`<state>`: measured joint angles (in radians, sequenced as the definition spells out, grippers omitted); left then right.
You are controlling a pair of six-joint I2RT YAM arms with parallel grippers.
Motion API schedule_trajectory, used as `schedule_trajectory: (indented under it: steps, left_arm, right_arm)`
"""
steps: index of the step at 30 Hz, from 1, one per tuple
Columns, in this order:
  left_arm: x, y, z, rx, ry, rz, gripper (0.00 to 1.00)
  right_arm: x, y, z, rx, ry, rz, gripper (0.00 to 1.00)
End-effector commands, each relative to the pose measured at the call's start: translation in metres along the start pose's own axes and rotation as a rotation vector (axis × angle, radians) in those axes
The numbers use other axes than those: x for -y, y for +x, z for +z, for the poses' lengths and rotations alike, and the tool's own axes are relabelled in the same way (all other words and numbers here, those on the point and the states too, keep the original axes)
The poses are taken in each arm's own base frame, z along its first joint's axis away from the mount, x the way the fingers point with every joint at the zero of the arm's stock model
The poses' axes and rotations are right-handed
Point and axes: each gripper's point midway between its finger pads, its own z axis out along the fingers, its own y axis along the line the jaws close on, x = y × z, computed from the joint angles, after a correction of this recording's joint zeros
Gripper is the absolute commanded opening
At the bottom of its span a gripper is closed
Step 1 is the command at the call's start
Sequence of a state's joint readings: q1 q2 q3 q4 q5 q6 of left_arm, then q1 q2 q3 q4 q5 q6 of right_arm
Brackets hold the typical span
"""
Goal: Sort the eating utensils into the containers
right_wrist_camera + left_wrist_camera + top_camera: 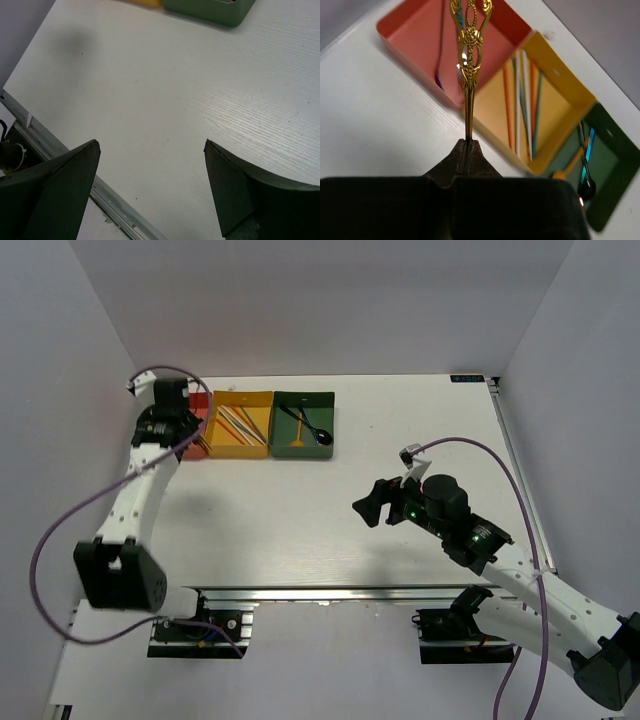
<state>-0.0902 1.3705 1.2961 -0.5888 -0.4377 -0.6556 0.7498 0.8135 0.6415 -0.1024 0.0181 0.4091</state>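
The gold utensil (470, 50) is lined up with the purple utensil, so I keep my left gripper going over the red-orange tray (420, 37) and let go inside its sides.
My left gripper (466, 145) is shut on the thin stem of an ornate gold utensil (469, 60). The utensil points out over the red-orange tray (410, 35), close to its wall beside the yellow tray (560, 85). A purple utensil (440, 50) lies in the red-orange tray. Several chopsticks (520, 100) lie in the yellow tray. The dark green tray (615, 165) holds a black spoon (586, 187) and a teal utensil. In the top view the left gripper (185, 428) hides most of the red-orange tray (201, 405). My right gripper (372, 508) is open and empty over bare table, its fingers (75, 170) wide apart.
The three trays stand in a row at the table's back left, yellow (243, 423) and green (305, 423) to the right of the red-orange one. A metal rail (60, 150) runs along the table's near edge below my right gripper. White walls enclose the table.
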Motion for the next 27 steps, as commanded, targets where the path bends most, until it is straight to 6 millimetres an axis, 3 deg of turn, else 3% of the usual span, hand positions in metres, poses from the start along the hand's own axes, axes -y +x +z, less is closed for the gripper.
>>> schedule_trajectory:
  steps: [1,2,3,4,5,6,7,10,12,15,18,20,23,25,27]
  left_arm:
    - [-0.001,-0.024,0.048,-0.011,-0.055,-0.025,0.00]
    - [-0.016,-0.045,0.077,-0.002,-0.117,-0.048,0.00]
    - [-0.024,-0.039,0.093,-0.018,-0.137,-0.035,0.00]
    - [-0.017,-0.058,0.100,0.020,-0.120,-0.051,0.00]
    - [-0.015,-0.063,0.111,0.025,-0.110,-0.049,0.00]
    - [-0.022,-0.053,0.137,-0.015,-0.125,-0.039,0.00]
    - [-0.016,-0.072,0.142,0.010,-0.122,-0.058,0.00]
    - [-0.029,-0.067,0.174,-0.024,-0.162,-0.085,0.00]
    - [-0.026,-0.081,0.191,0.006,-0.135,-0.116,0.00]
    - [-0.021,-0.079,0.205,-0.011,-0.109,-0.121,0.00]
    - [-0.022,-0.063,0.222,-0.066,-0.109,-0.112,0.02]
    - [-0.017,-0.058,0.228,-0.080,-0.084,-0.111,0.10]
    - [-0.017,-0.049,0.230,-0.101,-0.073,-0.111,0.33]
    - [-0.016,-0.054,0.225,-0.089,-0.065,-0.106,0.51]
    - [-0.020,-0.051,0.220,-0.093,-0.077,-0.107,0.62]
  right_arm:
    - [-0.012,-0.030,-0.001,0.078,-0.036,-0.027,0.89]
    - [-0.012,-0.031,-0.001,0.079,-0.038,-0.030,0.89]
    - [-0.012,-0.030,-0.001,0.080,-0.039,-0.030,0.89]
    - [-0.013,-0.032,0.000,0.089,-0.041,-0.031,0.89]
    - [-0.012,-0.032,0.000,0.091,-0.041,-0.032,0.89]
    - [-0.012,-0.031,0.001,0.089,-0.041,-0.031,0.89]
    - [-0.012,-0.031,0.002,0.088,-0.040,-0.032,0.89]
    - [-0.010,-0.030,0.006,0.080,-0.035,-0.034,0.89]
    - [-0.010,-0.030,0.009,0.072,-0.031,-0.043,0.89]
    - [-0.010,-0.031,0.009,0.073,-0.032,-0.047,0.89]
    - [-0.010,-0.030,0.008,0.072,-0.031,-0.052,0.89]
    - [-0.008,-0.030,0.009,0.069,-0.027,-0.052,0.89]
    - [-0.008,-0.030,0.009,0.064,-0.025,-0.054,0.89]
    - [-0.008,-0.030,0.009,0.064,-0.025,-0.051,0.89]
    - [-0.009,-0.030,0.010,0.067,-0.027,-0.048,0.89]
